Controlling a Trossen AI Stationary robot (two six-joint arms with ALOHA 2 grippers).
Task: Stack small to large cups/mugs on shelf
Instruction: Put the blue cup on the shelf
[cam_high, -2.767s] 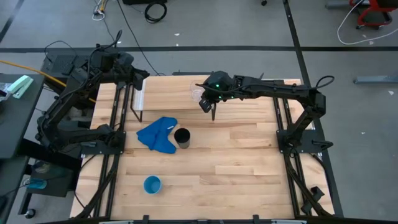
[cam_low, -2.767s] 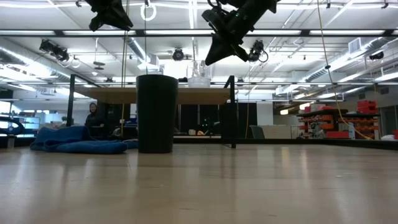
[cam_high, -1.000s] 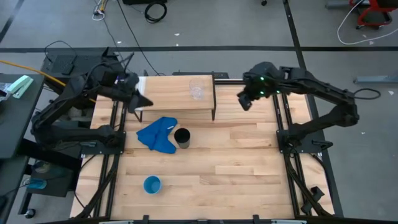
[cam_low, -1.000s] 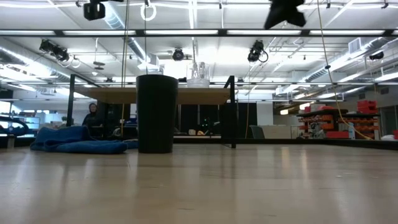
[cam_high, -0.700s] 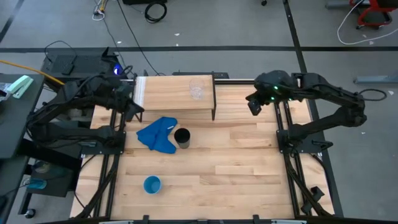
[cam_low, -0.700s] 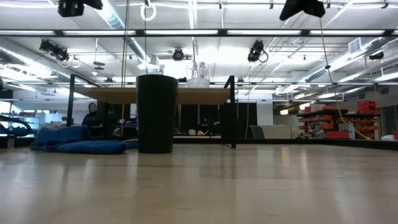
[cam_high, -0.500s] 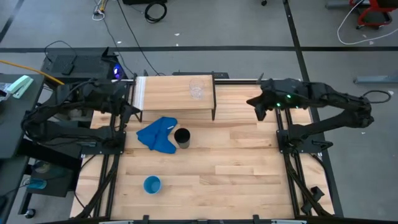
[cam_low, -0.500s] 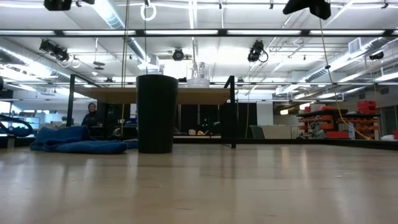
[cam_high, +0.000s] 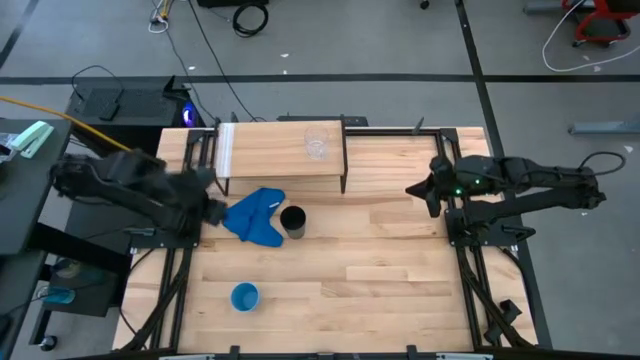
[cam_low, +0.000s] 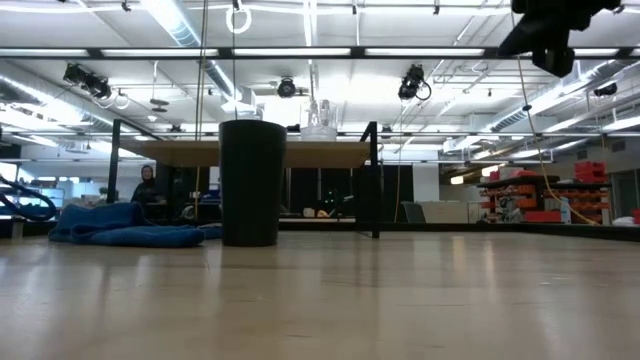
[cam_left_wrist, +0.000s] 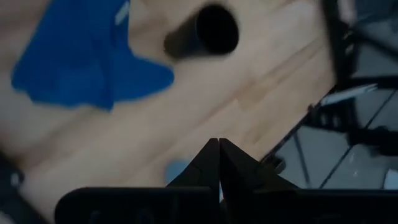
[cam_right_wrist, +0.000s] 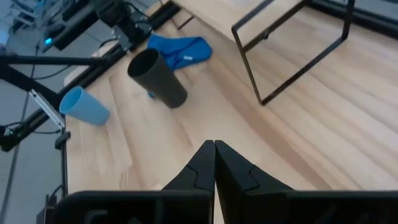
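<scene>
My left gripper should keep going toward the light blue cup (cam_high: 245, 298), which stands upright and clear of the cloth, and on to its rim (cam_high: 234, 294) until the open fingers are on both sides of the cup's rim.
The small clear cup (cam_high: 317, 145) stands upright on the light-wood shelf (cam_high: 270, 150) at the table's far side; it also shows in the low view (cam_low: 320, 124). The black cup (cam_high: 293, 220) stands upright on the table in front of the shelf, beside the blue cloth (cam_high: 254, 216). The light blue cup (cam_high: 245, 296) stands near the table's front left. My left gripper (cam_high: 210, 207) is shut and empty at the table's left edge, left of the cloth. My right gripper (cam_high: 420, 190) is shut and empty at the table's right side.
The shelf stands on thin black metal legs (cam_right_wrist: 292, 56). The cloth lies crumpled between the shelf's left legs and the black cup (cam_right_wrist: 158, 78). Black arm frames run along the table's left and right edges (cam_high: 470, 230). Bare tabletop (cam_high: 370, 270) lies at the middle and front right.
My left gripper has drawn back from the shelf's left end toward the table's near left edge. My right gripper has gone toward the table's right edge and somewhat nearer, lowering a little. The cups, cloth and shelf have stayed put.
</scene>
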